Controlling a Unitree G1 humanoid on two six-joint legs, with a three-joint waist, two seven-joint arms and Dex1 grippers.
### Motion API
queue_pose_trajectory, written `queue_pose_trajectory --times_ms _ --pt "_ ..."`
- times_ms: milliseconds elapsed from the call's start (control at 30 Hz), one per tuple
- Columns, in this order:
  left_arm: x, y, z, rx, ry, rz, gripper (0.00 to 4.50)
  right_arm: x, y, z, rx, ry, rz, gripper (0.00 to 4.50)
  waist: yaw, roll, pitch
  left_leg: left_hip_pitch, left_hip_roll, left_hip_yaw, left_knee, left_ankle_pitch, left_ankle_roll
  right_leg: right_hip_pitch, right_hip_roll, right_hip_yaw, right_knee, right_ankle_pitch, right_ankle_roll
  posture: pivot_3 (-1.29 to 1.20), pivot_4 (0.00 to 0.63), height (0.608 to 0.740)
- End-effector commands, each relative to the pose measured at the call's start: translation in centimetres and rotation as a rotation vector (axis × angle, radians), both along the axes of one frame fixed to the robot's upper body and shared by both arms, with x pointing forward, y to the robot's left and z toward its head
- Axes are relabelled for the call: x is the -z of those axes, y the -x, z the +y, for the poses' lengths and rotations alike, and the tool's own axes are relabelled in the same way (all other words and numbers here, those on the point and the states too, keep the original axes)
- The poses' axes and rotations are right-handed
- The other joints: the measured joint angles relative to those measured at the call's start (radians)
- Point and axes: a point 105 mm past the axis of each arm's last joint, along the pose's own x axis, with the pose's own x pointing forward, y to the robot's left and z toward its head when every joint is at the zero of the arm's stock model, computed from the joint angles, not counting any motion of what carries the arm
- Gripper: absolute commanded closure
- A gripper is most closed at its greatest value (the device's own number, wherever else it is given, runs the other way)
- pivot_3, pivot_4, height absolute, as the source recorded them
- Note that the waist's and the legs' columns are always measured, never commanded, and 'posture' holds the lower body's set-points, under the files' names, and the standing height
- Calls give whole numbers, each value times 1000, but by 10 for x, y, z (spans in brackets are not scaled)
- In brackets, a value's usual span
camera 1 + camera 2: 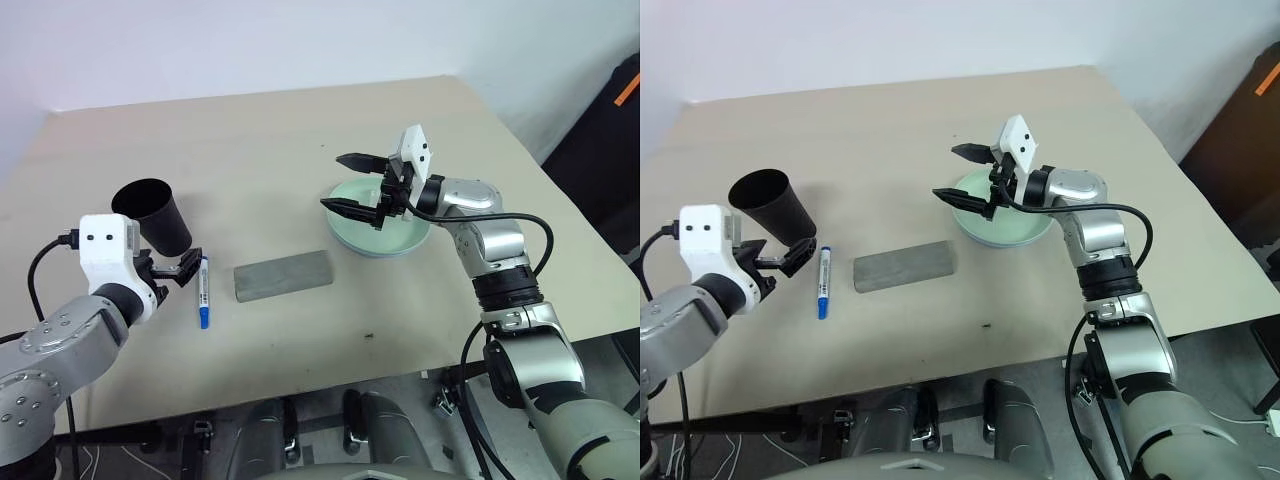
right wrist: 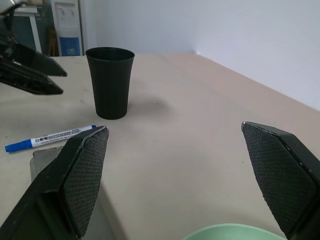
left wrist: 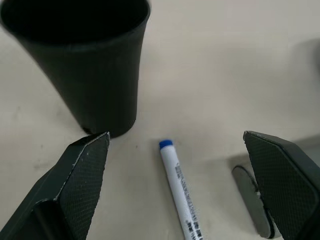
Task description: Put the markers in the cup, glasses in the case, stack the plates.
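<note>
The white marker (image 1: 204,293) will sink to the rim of the black cup (image 1: 154,215) and lean when I drop it, because the cup has a wide opening and is tall next to the marker.
A black cup (image 1: 152,212) stands upright at the table's left. Beside it lies a white marker (image 1: 203,290) with a blue cap. My left gripper (image 1: 187,268) hovers open just left of the marker, which lies between its fingers in the left wrist view, under the gripper (image 3: 175,136). The grey case (image 1: 283,275) lies shut at the middle. A mint green plate (image 1: 385,232) rests right of it, with a light blue edge showing under its near side. My right gripper (image 1: 335,182) hangs open over the plate's left rim, pointing left. The glasses are out of view.
The table's front edge (image 1: 300,385) runs close below the case and marker. A dark object with an orange mark (image 1: 625,90) stands beyond the table's right side. The right wrist view shows the cup (image 2: 110,82), the marker (image 2: 50,137) and my left gripper (image 2: 30,70).
</note>
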Motion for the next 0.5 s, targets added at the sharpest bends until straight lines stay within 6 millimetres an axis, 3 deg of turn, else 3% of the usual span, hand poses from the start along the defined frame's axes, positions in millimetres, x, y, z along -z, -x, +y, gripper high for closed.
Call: queue_pose_trajectory --times_ms 33,267,500 --pt "14 0 0 -31 3 46 17 -16 3 0 -4 -9 -68 0 0 0 0 0 0 0 0 0 0 0 0 0 0 0 0 0 150 740" --pt "56 -1 -2 -79 32 159 17 -11 3 -1 10 7 -61 0 0 0 0 0 0 0 0 0 0 -1 0 0 0 0 0 0 150 740" --pt "72 2 1 -81 59 219 17 -11 4 -3 20 8 -58 0 -1 0 0 0 0 0 -1 0 0 -1 0 0 -1 0 -1 0 150 740"
